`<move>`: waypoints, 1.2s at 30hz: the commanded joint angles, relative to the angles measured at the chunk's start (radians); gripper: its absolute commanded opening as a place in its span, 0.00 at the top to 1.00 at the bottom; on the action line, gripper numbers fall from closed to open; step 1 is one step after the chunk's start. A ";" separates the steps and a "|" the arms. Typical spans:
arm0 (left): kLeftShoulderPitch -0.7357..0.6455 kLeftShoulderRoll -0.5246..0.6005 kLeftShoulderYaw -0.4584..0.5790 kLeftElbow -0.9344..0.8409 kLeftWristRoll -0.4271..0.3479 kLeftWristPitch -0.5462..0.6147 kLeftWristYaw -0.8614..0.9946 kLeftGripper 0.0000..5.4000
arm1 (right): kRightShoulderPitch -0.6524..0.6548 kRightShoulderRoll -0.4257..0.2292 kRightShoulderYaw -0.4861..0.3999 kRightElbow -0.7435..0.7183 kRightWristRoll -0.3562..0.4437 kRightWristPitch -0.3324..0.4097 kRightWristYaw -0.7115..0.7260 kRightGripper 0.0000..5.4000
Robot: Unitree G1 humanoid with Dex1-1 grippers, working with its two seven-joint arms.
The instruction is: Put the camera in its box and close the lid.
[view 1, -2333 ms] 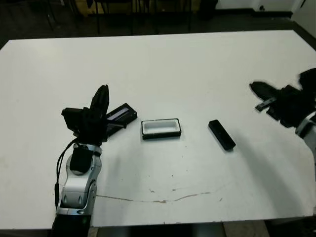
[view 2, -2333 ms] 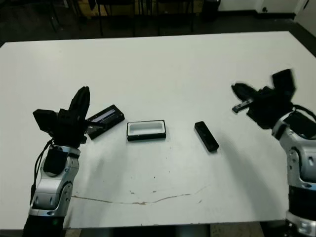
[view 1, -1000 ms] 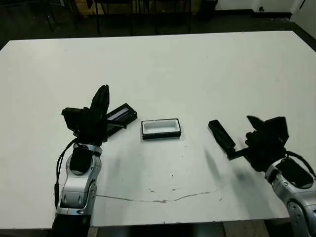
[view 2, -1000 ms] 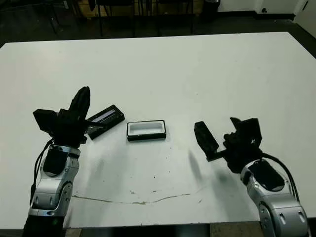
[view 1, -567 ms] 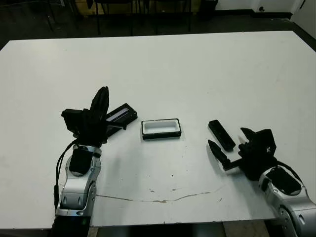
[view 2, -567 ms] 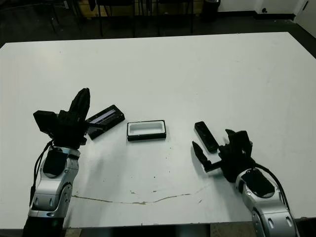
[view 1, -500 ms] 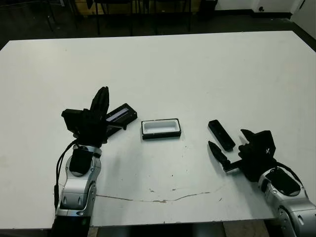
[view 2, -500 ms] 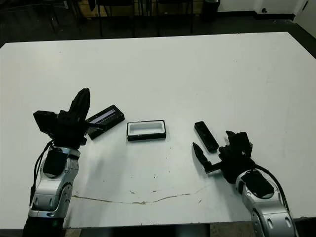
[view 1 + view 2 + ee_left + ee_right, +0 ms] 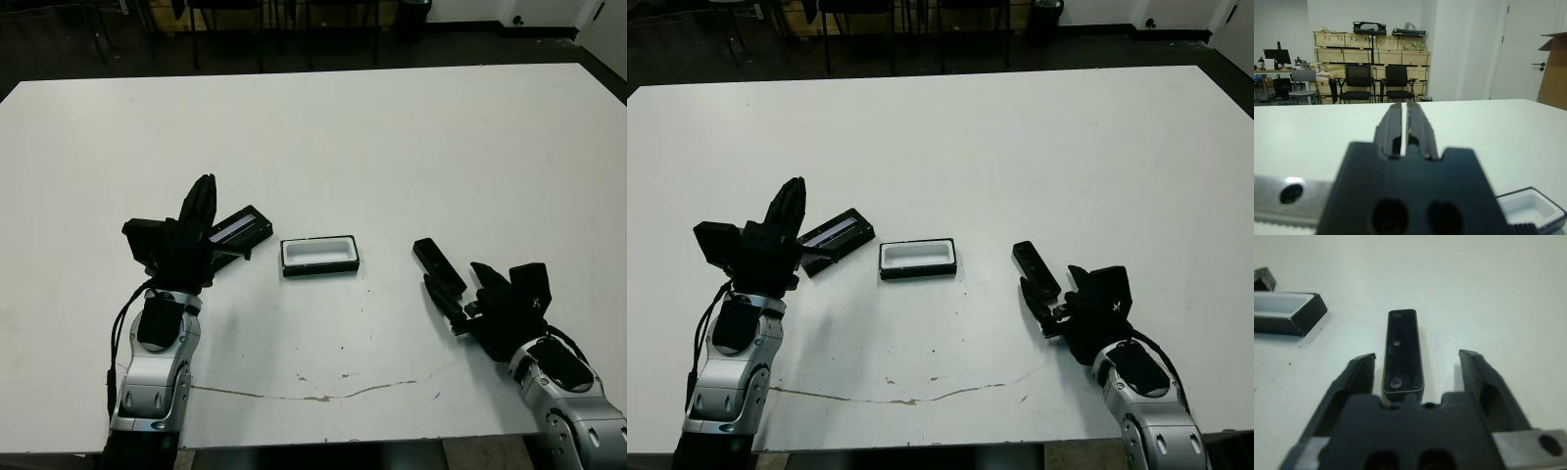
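Note:
The camera (image 9: pixel 439 264) will sink until it is almost level with the rim of the box's white inside when I lower it in, because the white inside has a long, slim hollow (image 9: pixel 320 253).
The camera (image 9: pixel 438 266), a slim black bar, lies flat on the white table to the right of the box (image 9: pixel 320 255). The box is a shallow black tray with a white inside, and nothing is in it. My right gripper (image 9: pixel 460 294) is open, and its fingers (image 9: pixel 1359 374) stand on either side of the camera's (image 9: pixel 1403 350) near end without pressing it. The lid (image 9: pixel 240 227), black with a silvery stripe, lies left of the box. My left gripper (image 9: pixel 203 191) is shut and raised just left of the lid, holding nothing.
A thin brown crack line (image 9: pixel 323 397) runs across the table near its front edge. Chairs (image 9: pixel 1359 81) and shelves stand beyond the table's far side. Bare white table (image 9: pixel 392 147) stretches behind the objects.
My right arm swung in from the far right toward the front edge, then stayed nearly in place while its open fingers began to close around the camera's near end. The left arm, lid and box have stayed put.

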 commanded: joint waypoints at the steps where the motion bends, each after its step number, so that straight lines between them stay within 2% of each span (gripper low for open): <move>1: 0.014 0.006 -0.001 0.005 0.007 0.012 0.004 1.00 | 0.018 0.016 -0.009 0.003 0.011 0.096 -0.039 0.52; 8: 0.009 0.003 0.003 0.005 -0.009 0.012 -0.001 1.00 | -0.021 -0.016 -0.045 -0.034 0.074 0.261 -0.036 0.75; 12: 0.008 0.006 0.003 0.002 -0.002 0.011 0.002 1.00 | -0.038 -0.057 -0.046 -0.050 0.081 0.322 -0.016 0.87; 15: 0.009 0.004 0.004 -0.002 -0.004 0.015 0.003 1.00 | -0.048 -0.083 -0.052 -0.079 0.092 0.379 -0.012 0.89; 18: 0.009 0.002 0.004 -0.002 -0.007 0.013 0.003 1.00 | -0.054 -0.088 -0.066 -0.099 0.100 0.404 -0.016 0.89; 21: 0.010 0.004 0.003 -0.001 -0.004 0.011 0.002 1.00 | -0.070 -0.082 -0.101 -0.089 0.117 0.371 -0.002 0.89; 26: 0.011 0.005 0.003 -0.003 -0.006 0.014 0.000 1.00 | -0.192 -0.089 -0.173 -0.001 0.126 0.216 0.043 0.89; 30: 0.011 0.004 0.001 -0.003 0.002 0.017 0.006 1.00 | -0.342 -0.124 -0.195 0.046 0.146 0.189 0.072 0.89; 32: 0.013 0.003 0.000 -0.006 0.005 0.017 0.009 1.00 | -0.413 -0.140 -0.189 0.106 0.156 0.136 0.132 0.89; 36: 0.017 0.003 -0.001 -0.013 0.006 0.019 0.012 1.00 | -0.579 -0.180 -0.115 0.273 0.136 0.026 0.289 0.89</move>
